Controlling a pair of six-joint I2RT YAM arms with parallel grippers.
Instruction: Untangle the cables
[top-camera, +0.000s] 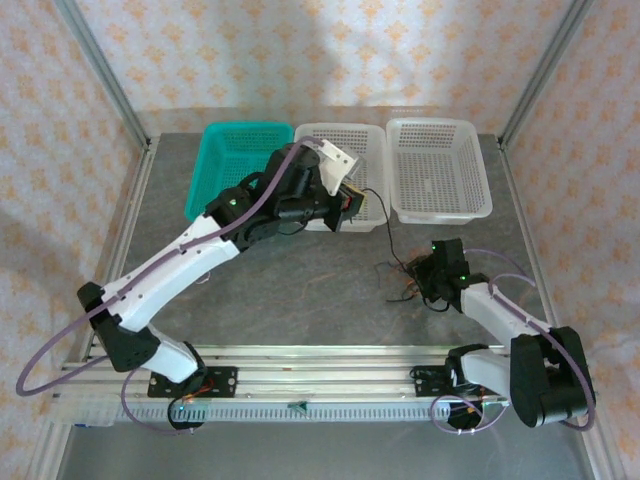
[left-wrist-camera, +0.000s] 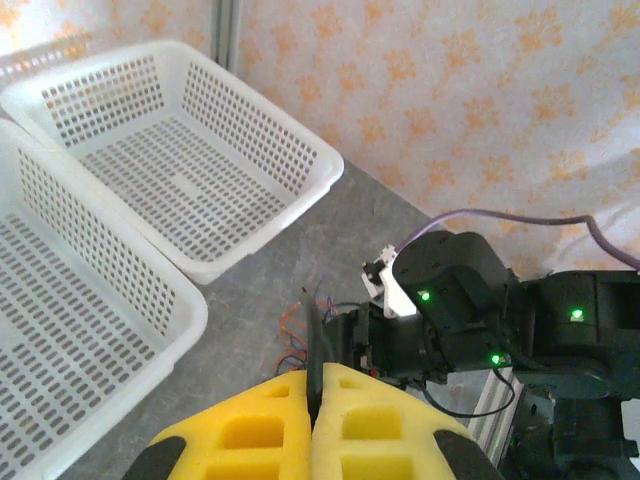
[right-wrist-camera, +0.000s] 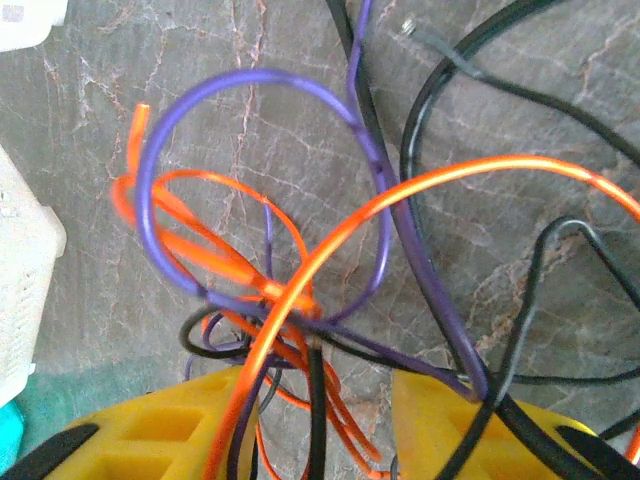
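Observation:
The black cable in my left gripper leads into the tangle (top-camera: 408, 268), so I need to pull it free over the middle white basket (top-camera: 368, 160) before my right gripper takes it.
The cables (top-camera: 403, 287) lie in a small tangle of orange, purple and black wires on the grey table. My left gripper (top-camera: 349, 198) hangs raised by the middle white basket, shut on one black cable (left-wrist-camera: 313, 335). That cable runs down from its yellow pads (left-wrist-camera: 360, 410) to the tangle (left-wrist-camera: 290, 340). My right gripper (top-camera: 427, 279) sits low at the tangle. In the right wrist view, orange (right-wrist-camera: 420, 185), purple (right-wrist-camera: 170, 130) and black (right-wrist-camera: 420, 130) loops cross, and several strands pass loosely through the gap of the right gripper (right-wrist-camera: 322, 400), whose jaws stand part open.
Three baskets line the far edge: a teal one (top-camera: 235, 160), a middle white one (top-camera: 335, 145) and a right white one (top-camera: 440, 165). The left arm (top-camera: 190, 255) stretches diagonally over the table. Metal frame posts stand at both far corners.

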